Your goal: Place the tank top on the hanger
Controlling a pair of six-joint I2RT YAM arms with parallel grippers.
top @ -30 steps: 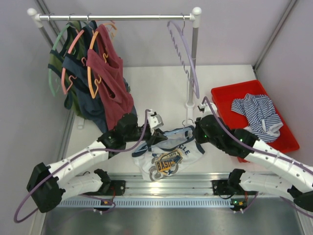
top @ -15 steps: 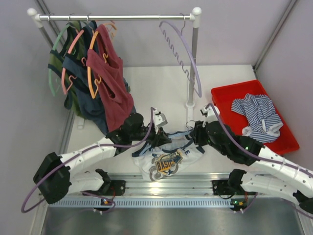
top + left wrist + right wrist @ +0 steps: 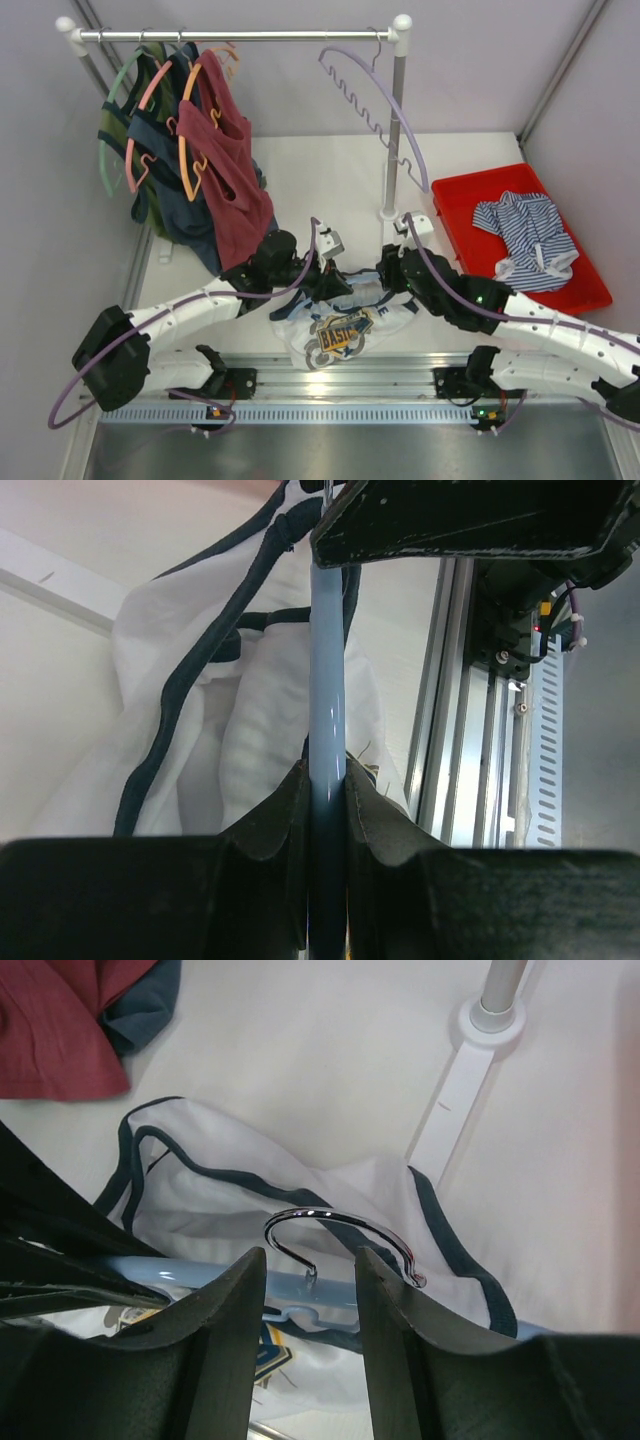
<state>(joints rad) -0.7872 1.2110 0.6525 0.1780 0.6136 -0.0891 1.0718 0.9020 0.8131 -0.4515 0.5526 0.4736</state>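
My right gripper needs to hold the hanger's neck before my left gripper takes the strap (image 3: 142,1138), because my left gripper is on the hanger's bar (image 3: 327,665) and the strap is off it.
The white tank top (image 3: 340,325) with navy trim and a blue-yellow chest graphic lies crumpled at the table's near edge. The light-blue hanger (image 3: 327,680) sits in its neck opening. My left gripper (image 3: 333,283) is shut on the hanger's bar, which runs between its pads (image 3: 327,790), with the white cloth (image 3: 250,710) behind it. My right gripper (image 3: 310,1260) is open. Its fingers stand either side of the hanger's neck, below the metal hook (image 3: 340,1222), without touching it. In the top view the right gripper (image 3: 382,280) is just right of the left one.
A lilac hanger (image 3: 385,110) hangs tilted on the rail (image 3: 240,35). A maroon tank top (image 3: 230,150) and dark garments hang at the left. The rack post (image 3: 392,150) stands behind the grippers. A red tray (image 3: 455,200) with a striped garment (image 3: 530,235) is at right.
My right gripper has moved left and closer, and now straddles the hanger's neck. My left gripper has shifted slightly right with the hanger. The lilac hanger has swung on the rail.
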